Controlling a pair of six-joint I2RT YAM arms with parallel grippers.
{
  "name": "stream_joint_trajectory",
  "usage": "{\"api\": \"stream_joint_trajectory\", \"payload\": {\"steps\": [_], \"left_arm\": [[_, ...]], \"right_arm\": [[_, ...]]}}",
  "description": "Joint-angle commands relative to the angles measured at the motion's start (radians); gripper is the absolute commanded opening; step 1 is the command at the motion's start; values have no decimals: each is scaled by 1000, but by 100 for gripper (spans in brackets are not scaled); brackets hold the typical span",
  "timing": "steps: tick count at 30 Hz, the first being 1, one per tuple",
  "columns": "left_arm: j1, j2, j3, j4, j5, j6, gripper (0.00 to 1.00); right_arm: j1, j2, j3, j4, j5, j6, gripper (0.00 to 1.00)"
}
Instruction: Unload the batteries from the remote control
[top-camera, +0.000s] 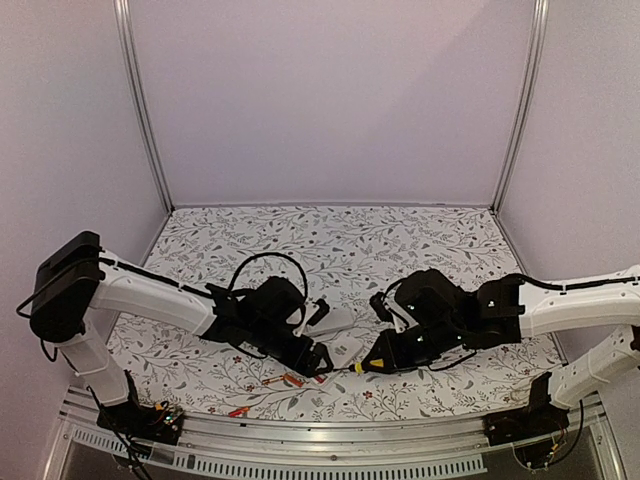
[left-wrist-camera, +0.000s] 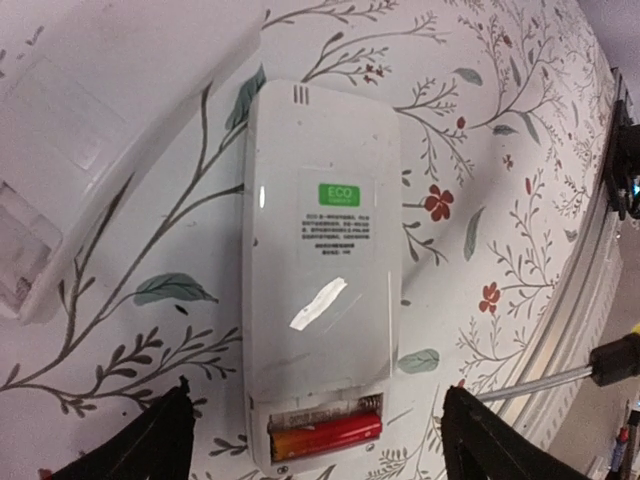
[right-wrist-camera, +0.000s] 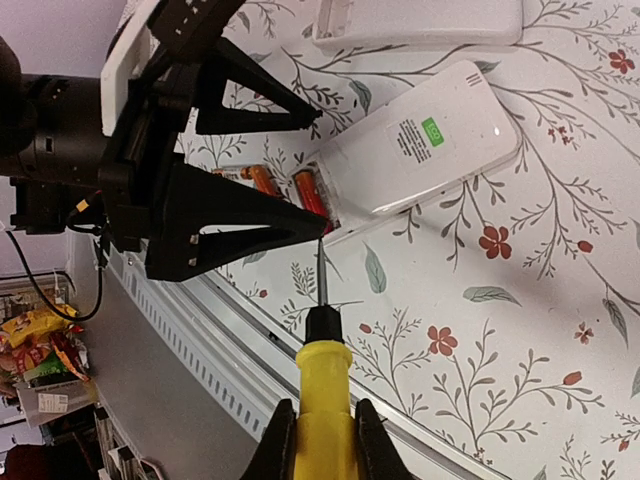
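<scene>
My left gripper has the remote control's battery end (left-wrist-camera: 325, 432) lying loose between its fingers. So it should clamp that end tight while the screwdriver pries from the empty slot (left-wrist-camera: 322, 411).
The white remote control (left-wrist-camera: 320, 250) lies back-up on the flowered table, its battery bay open at the near end. One red-orange battery (left-wrist-camera: 325, 436) sits in the bay beside an empty slot with a spring. My left gripper (left-wrist-camera: 315, 452) is open, its fingers (left-wrist-camera: 140, 440) standing either side of that end without touching it. Loose batteries (top-camera: 292, 379) lie on the table just to the left, and another (top-camera: 238, 410) lies by the front rail. My right gripper (right-wrist-camera: 322, 440) is shut on a yellow-handled screwdriver (right-wrist-camera: 325, 390), whose tip points at the bay's edge beside the left gripper's finger.
A second white plastic piece (top-camera: 330, 320) lies just behind the remote. The aluminium rail (top-camera: 330, 432) runs along the table's near edge, close under both grippers. Pale walls close in the sides and back.
</scene>
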Motion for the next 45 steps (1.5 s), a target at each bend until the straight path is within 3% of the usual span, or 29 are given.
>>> {"api": "stream_joint_trajectory", "payload": {"steps": [1, 11, 21, 33, 45], "left_arm": [[15, -57, -42, 34, -19, 100, 86], [-103, -23, -60, 34, -117, 187, 85], [-151, 44, -23, -33, -214, 230, 76], [-170, 75, -12, -61, -277, 294, 54], [-169, 73, -38, -13, -238, 338, 49]], "right_arm": [[-50, -71, -36, -15, 9, -11, 0], [-173, -3, -5, 47, -217, -206, 0], [-213, 86, 6, 79, -333, -285, 0], [-253, 184, 23, 88, -410, -336, 0], [-276, 273, -53, 320, -545, -276, 0]]}}
